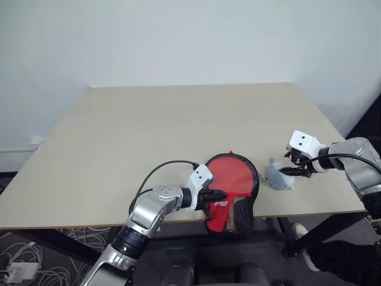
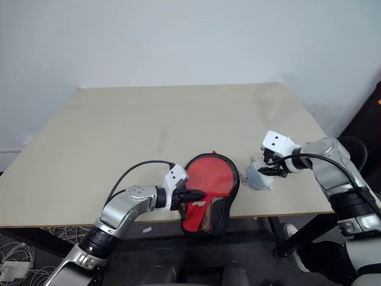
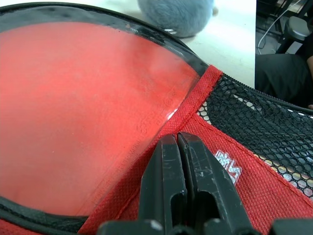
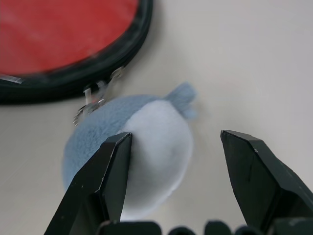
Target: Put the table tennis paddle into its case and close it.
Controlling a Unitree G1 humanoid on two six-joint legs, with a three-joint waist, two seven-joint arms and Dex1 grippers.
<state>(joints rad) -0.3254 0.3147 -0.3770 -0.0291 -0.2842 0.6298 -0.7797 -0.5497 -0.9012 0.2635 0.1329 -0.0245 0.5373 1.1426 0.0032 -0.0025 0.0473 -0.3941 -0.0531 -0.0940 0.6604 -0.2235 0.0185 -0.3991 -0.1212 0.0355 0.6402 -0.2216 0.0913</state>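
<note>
I expect the zip (image 1: 258,175) to slide toward the narrow mesh end when I pull the plush toy, because the chain (image 1: 263,179) connects the plush toy to the case's zip pull.
The red case (image 1: 229,217) lies at the table's front edge, its narrow mesh end hanging over the edge. The table tennis paddle's round red face (image 1: 229,176) shows inside the case's black edging. Its handle is glimpsed through the mesh (image 3: 264,122). My left gripper (image 1: 220,194) is shut, with its tips resting on the case's red fabric beside the white logo (image 3: 229,166). A grey-blue plush toy (image 1: 278,177) hangs by a small chain at the case's right edge. My right gripper (image 4: 176,136) hovers open just above the toy, one finger over it and the other off to its side, not touching it.
The light wooden table (image 1: 178,119) stretches bare behind the case up to a white wall. Cables lie on the floor (image 1: 36,268) at the left. A person's white shoe (image 1: 300,233) and dark trouser leg show under the table's right front corner.
</note>
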